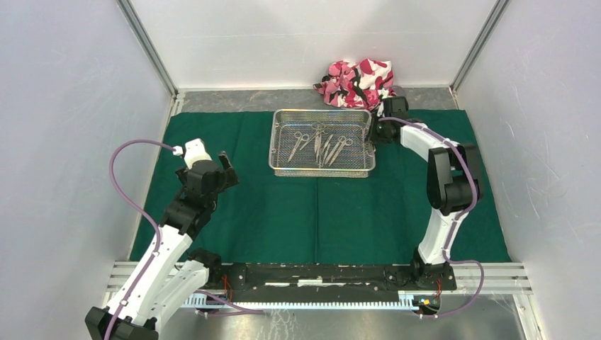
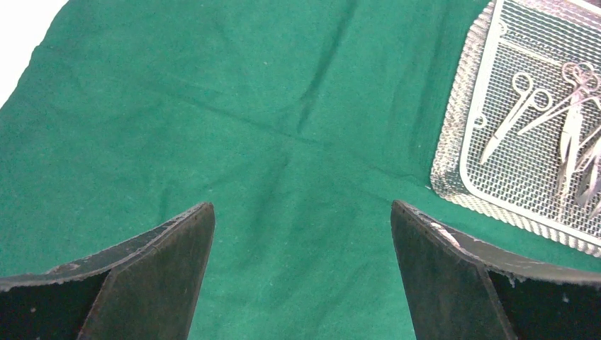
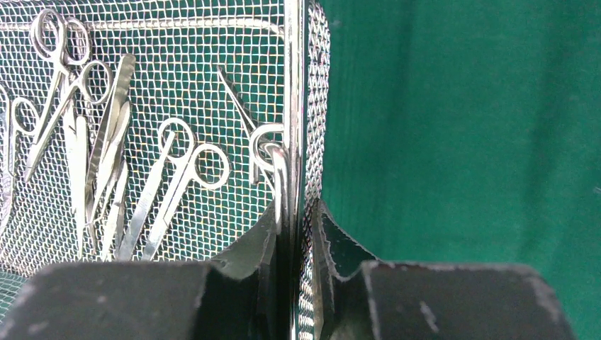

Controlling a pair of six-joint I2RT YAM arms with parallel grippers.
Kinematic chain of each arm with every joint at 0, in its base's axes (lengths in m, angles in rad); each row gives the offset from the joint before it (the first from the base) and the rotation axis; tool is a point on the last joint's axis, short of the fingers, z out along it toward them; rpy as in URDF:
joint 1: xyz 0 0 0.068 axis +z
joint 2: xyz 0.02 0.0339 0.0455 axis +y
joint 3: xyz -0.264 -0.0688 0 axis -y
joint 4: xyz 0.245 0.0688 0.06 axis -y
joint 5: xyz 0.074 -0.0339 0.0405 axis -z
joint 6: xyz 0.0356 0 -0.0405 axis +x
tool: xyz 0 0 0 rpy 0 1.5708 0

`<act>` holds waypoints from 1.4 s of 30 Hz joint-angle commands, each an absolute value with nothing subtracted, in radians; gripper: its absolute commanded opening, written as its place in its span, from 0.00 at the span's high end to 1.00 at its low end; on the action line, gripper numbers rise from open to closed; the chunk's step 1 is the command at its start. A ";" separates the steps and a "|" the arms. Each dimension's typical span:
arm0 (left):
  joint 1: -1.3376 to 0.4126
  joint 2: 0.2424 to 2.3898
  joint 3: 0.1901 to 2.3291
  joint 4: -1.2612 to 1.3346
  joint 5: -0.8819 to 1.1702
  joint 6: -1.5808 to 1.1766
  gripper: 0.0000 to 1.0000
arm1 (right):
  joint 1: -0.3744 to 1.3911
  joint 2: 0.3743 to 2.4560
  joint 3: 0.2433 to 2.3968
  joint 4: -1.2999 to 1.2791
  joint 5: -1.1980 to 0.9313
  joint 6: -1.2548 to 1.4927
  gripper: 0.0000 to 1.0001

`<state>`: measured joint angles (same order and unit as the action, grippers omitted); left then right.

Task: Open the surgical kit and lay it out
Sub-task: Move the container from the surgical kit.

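Observation:
My right gripper has its fingers astride the tray's mesh side [image 3: 314, 120]. It should keep pulling the tray toward the open drape on its own side [image 1: 398, 195] and let go there.
The dark green drape [image 1: 283, 212] lies spread flat over the table. The silver wire-mesh tray [image 1: 278, 159] sits on its far middle and holds several steel scissors and forceps [image 1: 320, 145]. My right gripper [image 1: 374, 129] is shut on the tray's right wall; in the right wrist view one finger is inside and one outside the mesh wall [image 3: 315, 106], with the instruments [image 3: 106, 163] to its left. My left gripper [image 1: 228, 170] is open and empty over bare drape [image 2: 283, 142] at the left. The tray [image 2: 453, 170] shows at the right of the left wrist view.
A pink-white-black camouflage cloth bundle [image 1: 356, 81] lies behind the tray, off the drape, by the back wall. Grey panels wall in the left, right and back. The arms' bases and a metal rail [image 1: 319, 280] run along the near edge.

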<state>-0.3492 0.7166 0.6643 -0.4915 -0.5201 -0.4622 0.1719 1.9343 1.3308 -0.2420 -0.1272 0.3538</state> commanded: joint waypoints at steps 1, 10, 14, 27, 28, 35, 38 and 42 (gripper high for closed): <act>-0.345 0.698 0.660 -0.445 -0.512 -0.426 0.00 | 0.114 1.724 1.337 -0.056 -0.320 0.466 1.00; -0.347 0.693 0.653 -0.432 -0.471 -0.425 0.00 | -0.095 1.506 1.100 -0.095 -0.378 0.470 1.00; -0.347 0.689 0.652 -0.428 -0.456 -0.424 0.00 | -0.217 1.383 0.950 -0.067 -0.427 0.508 1.00; -0.348 0.690 0.646 -0.411 -0.417 -0.422 0.00 | -0.464 1.159 0.634 -0.019 -0.576 0.538 1.00; -0.348 0.693 0.645 -0.412 -0.414 -0.423 0.00 | -0.465 1.157 0.626 -0.020 -0.572 0.536 1.00; -0.346 0.757 0.643 -0.366 -0.243 -0.392 0.00 | -0.476 1.153 0.542 -0.020 -0.522 0.477 1.00; -0.347 0.802 0.657 -0.381 -0.226 -0.384 0.00 | -0.476 1.124 0.547 -0.078 -0.441 0.415 1.00; -0.346 0.847 0.689 -0.394 -0.234 -0.383 0.00 | -0.474 1.095 0.545 -0.120 -0.401 0.409 1.00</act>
<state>-0.3489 0.8230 0.6476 -0.4179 -0.2626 -0.4389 -0.4679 1.1675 0.5205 -0.2081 -0.2981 0.3420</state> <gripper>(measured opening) 0.993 0.212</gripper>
